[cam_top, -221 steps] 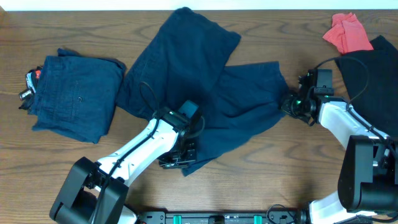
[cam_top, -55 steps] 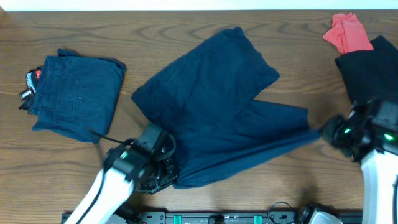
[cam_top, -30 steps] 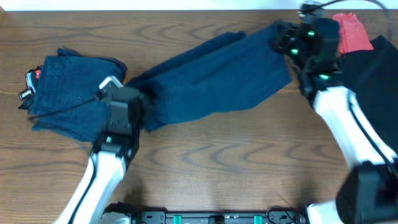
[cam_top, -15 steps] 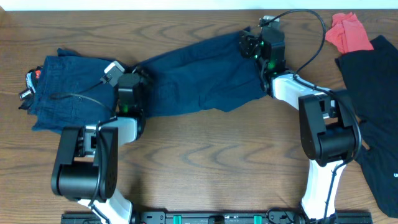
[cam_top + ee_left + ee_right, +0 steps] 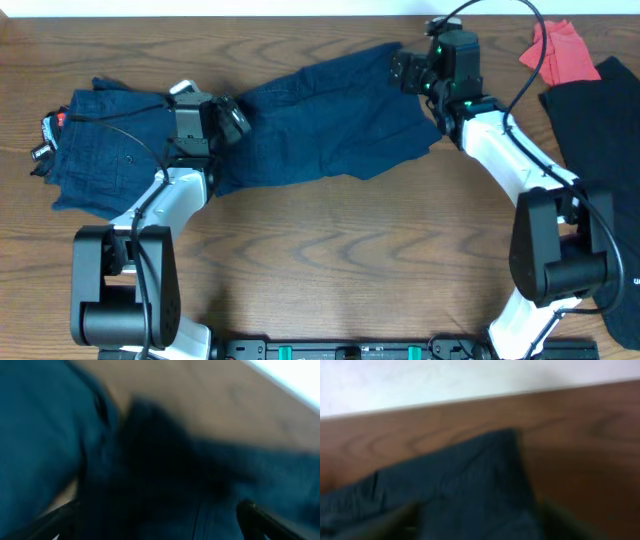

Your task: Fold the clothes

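One end of the long navy garment is touching the folded pile, so I should first drag the garment toward open wood, and then my left gripper should fold that end.
A dark navy garment of the clothes lies folded into a long band across the back of the table, slanting from lower left to upper right. My left gripper hovers at its left end, open; in the blurred left wrist view the fingers stand wide apart over the dark cloth. My right gripper is at the upper right corner, open. In the right wrist view that cloth corner lies flat on the wood between its spread fingers. A second navy garment sits folded at the left.
A red cloth and a black garment lie at the back right. The folded navy pile touches the long garment's left end. The wooden table shows bare wood in front of the clothes.
Both grippers, shut on the garment's ends a second ago, have laid it down along the back of the table, opened and let go. The cloth now rests flat.
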`<action>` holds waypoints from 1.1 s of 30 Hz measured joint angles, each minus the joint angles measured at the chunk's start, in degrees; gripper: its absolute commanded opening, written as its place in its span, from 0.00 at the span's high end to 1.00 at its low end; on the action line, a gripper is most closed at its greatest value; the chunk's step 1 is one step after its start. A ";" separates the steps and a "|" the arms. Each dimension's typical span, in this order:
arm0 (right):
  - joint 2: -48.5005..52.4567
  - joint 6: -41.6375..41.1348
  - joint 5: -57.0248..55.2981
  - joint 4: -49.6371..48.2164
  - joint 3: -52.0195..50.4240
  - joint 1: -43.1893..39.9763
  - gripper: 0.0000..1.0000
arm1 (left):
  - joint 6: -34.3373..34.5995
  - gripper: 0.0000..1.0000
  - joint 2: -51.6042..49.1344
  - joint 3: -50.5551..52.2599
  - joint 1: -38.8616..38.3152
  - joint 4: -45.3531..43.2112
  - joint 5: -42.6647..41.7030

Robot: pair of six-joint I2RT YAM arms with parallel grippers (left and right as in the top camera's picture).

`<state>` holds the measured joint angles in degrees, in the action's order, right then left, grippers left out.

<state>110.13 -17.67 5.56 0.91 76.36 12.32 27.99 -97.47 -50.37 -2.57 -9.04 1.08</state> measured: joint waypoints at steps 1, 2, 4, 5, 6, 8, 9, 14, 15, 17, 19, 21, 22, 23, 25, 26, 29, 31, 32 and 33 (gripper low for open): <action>0.33 0.79 0.87 1.46 0.00 0.02 0.63 | -0.02 0.01 -0.07 0.00 -0.24 1.16 -0.79; 0.87 1.14 1.36 2.34 0.00 0.02 0.64 | -0.04 0.01 -0.31 0.00 -0.42 1.42 -1.36; 2.58 1.49 2.23 3.04 0.00 0.02 0.64 | -0.15 0.08 -1.16 0.00 -0.83 1.31 -2.36; 3.91 1.68 2.56 3.34 0.00 0.02 0.64 | -0.20 0.09 -2.01 0.00 -0.98 1.29 -2.64; 5.42 1.88 2.78 4.02 0.02 0.02 0.64 | -0.50 0.11 -2.75 0.00 -1.03 1.42 -2.84; 7.98 2.01 2.99 5.22 0.02 0.02 0.65 | -0.85 0.17 -4.87 0.00 -1.03 2.40 -3.23; 9.55 2.03 3.08 6.10 0.02 0.02 0.64 | -0.92 0.19 -5.90 -0.02 -1.03 3.45 -3.32; 12.17 3.45 3.37 9.70 0.83 0.02 0.78 | -1.55 0.24 -6.27 -1.57 -0.85 9.07 -4.31; 12.17 3.96 3.17 10.82 1.03 -0.02 0.83 | -1.75 0.25 -6.12 -2.01 -0.85 10.97 -4.94; 12.00 4.55 1.92 14.64 1.75 -0.09 0.89 | -2.10 0.28 -5.60 -2.91 -0.85 15.50 -6.80; 11.54 4.57 0.07 19.34 2.51 -0.26 0.90 | -2.34 0.28 -5.05 -3.41 -0.92 19.71 -8.44; 10.86 4.15 -2.03 24.28 2.99 -0.79 0.92 | -2.64 0.28 -4.42 -3.80 -1.38 23.89 -10.23; 10.49 3.65 -3.26 27.21 3.28 -1.27 0.92 | -3.08 0.28 -4.17 -4.00 -1.95 25.86 -11.13; 10.14 3.17 -4.31 29.55 3.39 -1.90 0.92 | -3.67 0.28 -3.98 -4.15 -2.67 27.61 -11.80; 9.68 2.36 -6.27 33.51 3.56 -3.48 0.93 | -4.94 0.27 -3.65 -4.44 -4.98 31.21 -13.00; 9.46 1.73 -7.52 35.67 3.72 -4.46 0.92 | -5.84 0.23 -3.48 -4.57 -6.62 33.07 -13.49; 9.03 0.02 -10.27 40.13 3.78 -7.58 0.91 | -7.74 0.12 -3.13 -4.92 -10.97 38.05 -14.73; 8.74 -0.59 -10.56 42.03 3.72 -9.60 0.89 | -8.87 0.09 -2.91 -5.20 -13.57 41.62 -15.85; 8.59 -0.55 -10.47 42.49 3.67 -10.29 0.89 | -9.07 0.08 -2.80 -5.25 -14.38 42.97 -16.50; 8.39 -0.26 -10.69 42.91 3.52 -11.06 0.88 | -9.25 0.08 -2.56 -5.22 -14.86 44.24 -17.16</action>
<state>118.52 -17.93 -5.13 43.81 79.88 1.26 18.74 -100.03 -55.59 -17.43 35.20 -16.08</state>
